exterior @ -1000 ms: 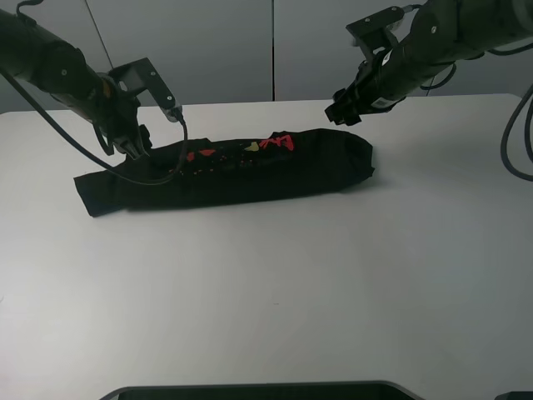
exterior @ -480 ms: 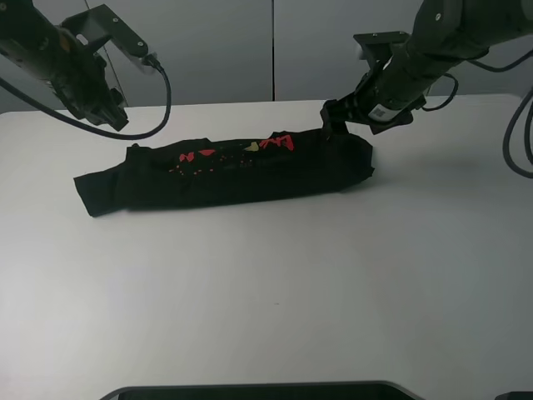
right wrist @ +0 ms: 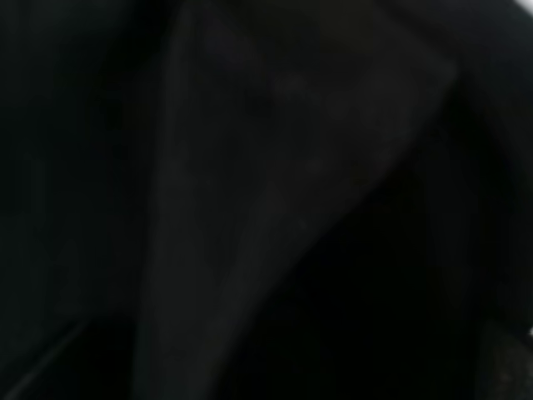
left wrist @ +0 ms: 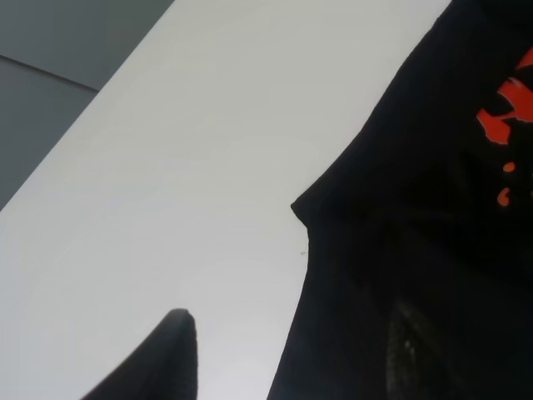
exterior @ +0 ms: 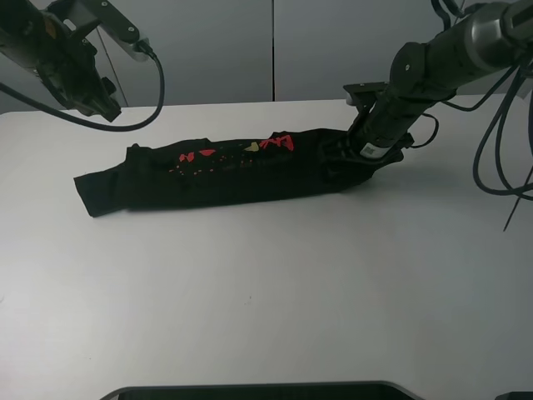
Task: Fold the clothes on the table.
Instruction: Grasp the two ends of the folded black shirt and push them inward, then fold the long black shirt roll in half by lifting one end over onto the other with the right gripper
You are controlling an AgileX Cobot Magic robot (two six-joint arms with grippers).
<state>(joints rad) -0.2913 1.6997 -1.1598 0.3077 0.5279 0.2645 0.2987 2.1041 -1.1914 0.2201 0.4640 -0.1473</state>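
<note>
The black T-shirt's far end (exterior: 98, 192) is deep on my left gripper's side. My right gripper should pull the T-shirt toward its own side (exterior: 454, 179) before it folds the T-shirt over.
The black T-shirt (exterior: 225, 171) lies on the white table (exterior: 266, 283) as a long narrow strip, with red and yellow characters showing on top. My left gripper (exterior: 106, 107) hangs in the air above and behind the shirt's left end, clear of it. In the left wrist view it (left wrist: 287, 367) is open and empty, with the shirt's edge (left wrist: 416, 217) below it. My right gripper (exterior: 343, 155) is down on the shirt's right end. The right wrist view shows only dark cloth (right wrist: 275, 183), so its jaws are hidden.
Grey wall panels (exterior: 216, 50) stand behind the table. A dark object (exterior: 258, 392) sits at the table's front edge. Cables (exterior: 500, 158) hang from the right arm over the table's right side.
My left gripper left the shirt's left part and rose up and to the left. My right gripper came down from above the table onto the shirt's right end.
</note>
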